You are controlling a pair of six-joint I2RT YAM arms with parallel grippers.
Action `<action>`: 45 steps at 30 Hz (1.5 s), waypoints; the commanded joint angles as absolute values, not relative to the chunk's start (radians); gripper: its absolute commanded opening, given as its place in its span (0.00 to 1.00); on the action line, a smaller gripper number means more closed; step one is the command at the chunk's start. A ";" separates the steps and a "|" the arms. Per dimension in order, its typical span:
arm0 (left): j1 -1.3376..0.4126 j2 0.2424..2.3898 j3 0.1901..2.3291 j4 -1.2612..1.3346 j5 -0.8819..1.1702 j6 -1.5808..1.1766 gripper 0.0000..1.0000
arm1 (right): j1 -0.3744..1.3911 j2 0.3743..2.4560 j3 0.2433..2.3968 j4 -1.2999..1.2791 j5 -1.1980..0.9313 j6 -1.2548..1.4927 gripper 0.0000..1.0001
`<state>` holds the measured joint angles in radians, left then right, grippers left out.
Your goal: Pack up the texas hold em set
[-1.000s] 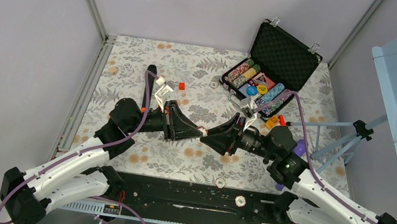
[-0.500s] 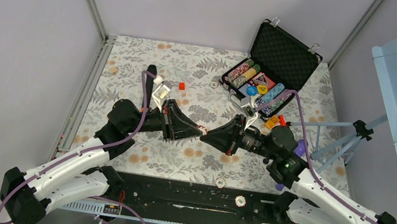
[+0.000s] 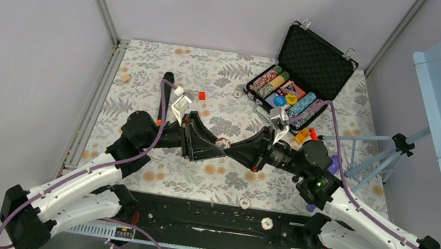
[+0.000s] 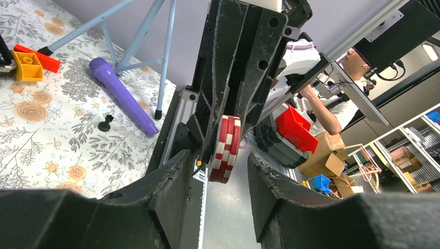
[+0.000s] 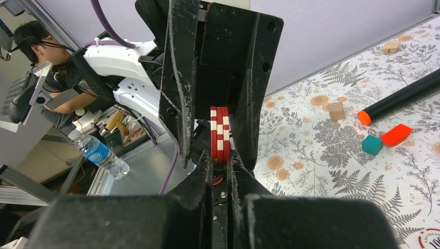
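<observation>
Only the edge of the poker chips (image 5: 220, 155) is pinched by my right gripper, so my left gripper should hold their free edge (image 4: 220, 174) while my right gripper opens and takes hold again.
The black briefcase (image 3: 318, 60) stands open at the back right, with rows of striped chips, cards and round buttons in its tray (image 3: 255, 92). My two grippers meet tip to tip over the middle of the table. My right gripper (image 3: 232, 147) (image 5: 220, 158) is shut on a small stack of red-and-white poker chips (image 5: 220, 137) (image 4: 224, 150) (image 3: 222, 142), held on edge. My left gripper (image 3: 216, 145) (image 4: 220, 155) is open, its fingers on either side of the stack with gaps. Loose chips lie on the table (image 3: 238, 92) and near the front edge (image 3: 245, 202) (image 3: 266, 223).
A black microphone with an orange end (image 5: 399, 96), a red block (image 5: 397, 135), a teal block (image 5: 372, 145) and a wooden cube (image 5: 337, 110) lie at the left. A purple microphone (image 4: 122, 96), orange and yellow blocks (image 3: 302, 135) and a tripod (image 3: 383, 154) are at the right.
My right gripper has closed and my left gripper has opened. The chip stack now shows between their tips.
</observation>
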<state>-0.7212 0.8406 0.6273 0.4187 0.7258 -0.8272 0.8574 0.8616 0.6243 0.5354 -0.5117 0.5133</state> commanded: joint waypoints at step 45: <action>-0.721 0.797 0.646 0.390 0.701 -0.782 0.00 | 0.853 0.800 0.597 0.494 -0.497 0.479 0.30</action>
